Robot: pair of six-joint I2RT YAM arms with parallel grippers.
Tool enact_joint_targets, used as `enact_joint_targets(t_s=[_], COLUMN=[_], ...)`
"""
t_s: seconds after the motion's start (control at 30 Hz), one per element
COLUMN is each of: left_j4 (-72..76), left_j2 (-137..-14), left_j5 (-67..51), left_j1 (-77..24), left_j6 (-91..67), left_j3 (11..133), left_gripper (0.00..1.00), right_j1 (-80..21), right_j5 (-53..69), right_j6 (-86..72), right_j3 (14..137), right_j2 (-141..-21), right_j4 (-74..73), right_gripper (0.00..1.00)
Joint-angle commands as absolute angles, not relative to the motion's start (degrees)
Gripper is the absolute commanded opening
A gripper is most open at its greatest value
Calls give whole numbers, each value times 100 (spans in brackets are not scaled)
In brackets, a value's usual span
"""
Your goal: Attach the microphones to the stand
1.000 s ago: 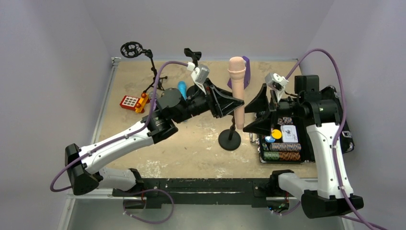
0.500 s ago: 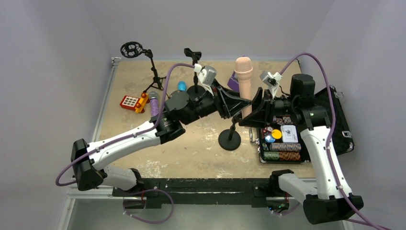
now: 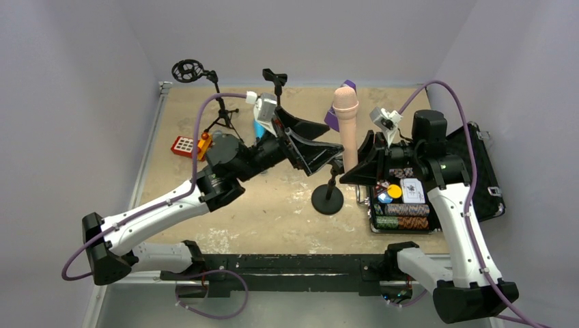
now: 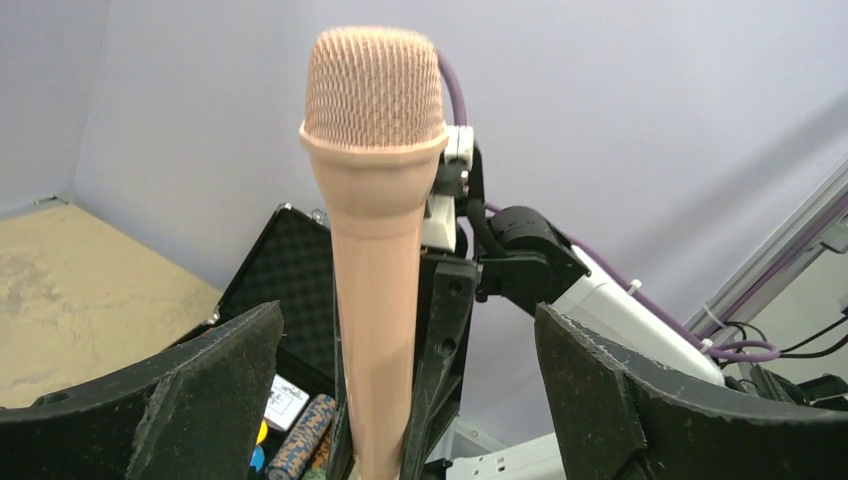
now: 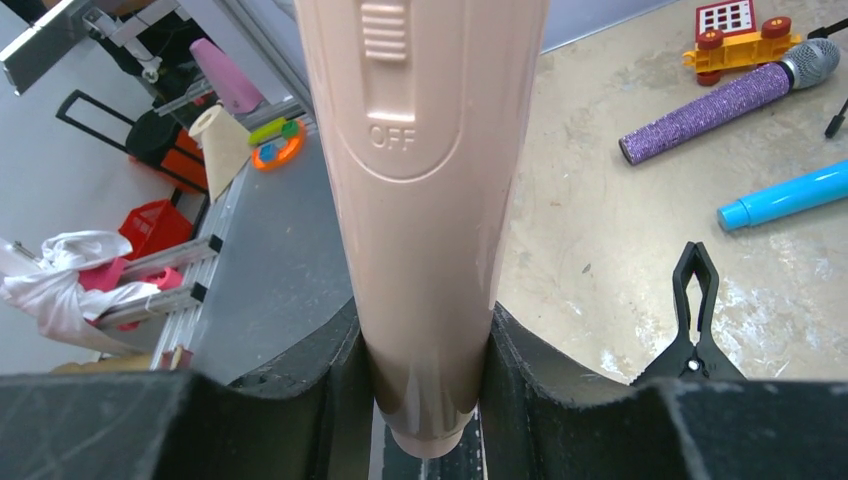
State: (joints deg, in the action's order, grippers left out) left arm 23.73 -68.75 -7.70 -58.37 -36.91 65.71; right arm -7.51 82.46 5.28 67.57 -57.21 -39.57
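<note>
The pink microphone's lower end (image 3: 350, 161) must go into the stand clip, but my right gripper is covering it. So my left gripper should grab the microphone just below its mesh head (image 3: 347, 118).
The pale pink microphone (image 3: 346, 126) (image 4: 375, 200) stands upright, mesh head up, above a black stand with a round base (image 3: 328, 199). My right gripper (image 3: 349, 171) (image 5: 425, 340) is shut on its lower end, just under the OFF switch. My left gripper (image 3: 331, 140) (image 4: 405, 315) is open, its fingers spread wide on either side of the handle without touching it. The glittery purple microphone (image 5: 720, 105) and the sky-blue microphone (image 5: 785, 195) (image 3: 259, 128) lie on the table. A black stand clip (image 5: 695, 320) shows just left of the pink handle.
A tripod stand with a round holder (image 3: 188, 70) and a second clip stand (image 3: 274, 75) are at the back left. A red and yellow toy (image 3: 191, 145) lies left. An open case of poker chips (image 3: 403, 201) sits under the right arm. A purple pyramid (image 3: 334, 117) is behind the microphone.
The right gripper moved in and shut on the pink microphone's lower end. The left gripper then opened, let the microphone go and drew back a little to the left.
</note>
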Motion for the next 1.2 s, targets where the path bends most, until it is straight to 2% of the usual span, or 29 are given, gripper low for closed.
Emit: enact_joint_targets(t_s=[0.0, 0.17, 0.4, 0.47, 0.6, 0.67, 0.7, 0.73, 0.8, 0.83, 0.9, 1.0, 1.17], left_j4=[2206, 1719, 1189, 1172, 1251, 1297, 1300, 1301, 1278, 1208, 910, 143, -1396], left_j2=[-6762, -7124, -7536, -7619, -7672, -7632, -7585, -7514, -7272, -7112, -6684, -5952, -4546], left_j5=[-1068, -1465, -1582, -1637, -1757, -1786, -1786, -1784, -1748, -1723, -1637, -1426, -813], left_j1=[-5719, -5704, -5704, -5706, -5705, -5704, -5698, -5693, -5653, -5628, -5565, -5529, -5528], left_j6=[-3604, -3629, -3522, -3486, -3441, -3405, -3377, -3340, -3235, -3161, -2948, -2470, -1644], left_j3=[6933, 7393, 7917, 8007, 8027, 7982, 7942, 7883, 7701, 7594, 7348, 6979, 6267], left_gripper=[99, 96, 85, 79, 50, 24, 11, 1, 0, 0, 0, 0, 0], right_j1=[-861, -950, -1055, -1097, -1120, -1129, -1133, -1132, -1127, -1126, -1115, -1100, -1076], right_j5=[8321, 8115, 7902, 7845, 7760, 7709, 7670, 7638, 7505, 7464, 7199, 6700, 5530], right_j6=[1223, 1746, 2112, 2249, 2365, 2490, 2602, 2752, 3243, 3469, 3959, 4240, 3943], right_j3=[6872, 7043, 7126, 7159, 7175, 7207, 7238, 7291, 7493, 7632, 7912, 8028, 7396], right_j2=[-5646, -5729, -5769, -5803, -5827, -5836, -5844, -5857, -5885, -5902, -5923, -5797, -5307], right_j4=[-4386, -4939, -5305, -5432, -5560, -5706, -5815, -5943, -6402, -6650, -7147, -7358, -6318], right_gripper=[0, 0, 0, 0, 1, 4, 11, 26, 60, 72, 80, 84, 90])
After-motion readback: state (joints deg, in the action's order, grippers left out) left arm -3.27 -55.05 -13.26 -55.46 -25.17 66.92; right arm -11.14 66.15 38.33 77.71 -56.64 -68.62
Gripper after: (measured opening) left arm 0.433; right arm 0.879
